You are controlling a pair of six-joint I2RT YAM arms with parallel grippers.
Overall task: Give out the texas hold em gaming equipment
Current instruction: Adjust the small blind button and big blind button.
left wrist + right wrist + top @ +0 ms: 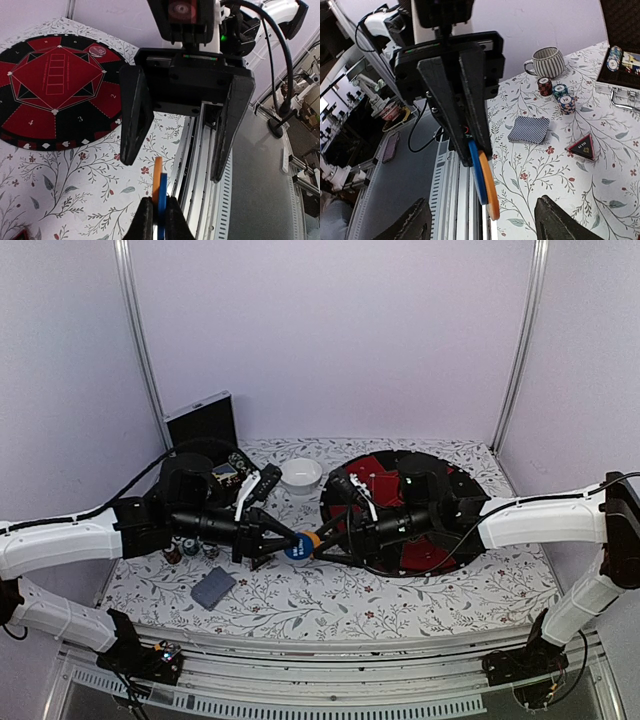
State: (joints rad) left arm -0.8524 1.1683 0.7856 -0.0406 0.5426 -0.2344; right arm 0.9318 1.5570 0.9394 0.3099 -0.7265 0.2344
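The blue and orange discs [159, 195] are clamped together in my left gripper. My right gripper should hold the discs' free edges [489, 205] first, and then my left gripper should open and take the discs again.
My left gripper [288, 544] is shut on two marker discs held on edge side by side, a blue disc [297, 549] and an orange disc [313, 539], above the floral cloth at the table's middle. In the left wrist view the blue disc [163, 192] and orange disc [158, 172] stick up from my shut fingers [143, 222]. My right gripper [326, 538] faces them, open, its fingers either side of the discs without touching. The right wrist view shows the blue disc [478, 175] and orange disc [490, 192] between its wide fingers [555, 220].
A grey-blue card deck [212, 588] [529, 129] lies front left. Chip stacks [560, 92], a striped cup [547, 61] and a triangular marker [583, 146] sit beyond it. A white bowl [301, 475], an open black case [200, 420] and a round red-black mat [430, 560] lie behind.
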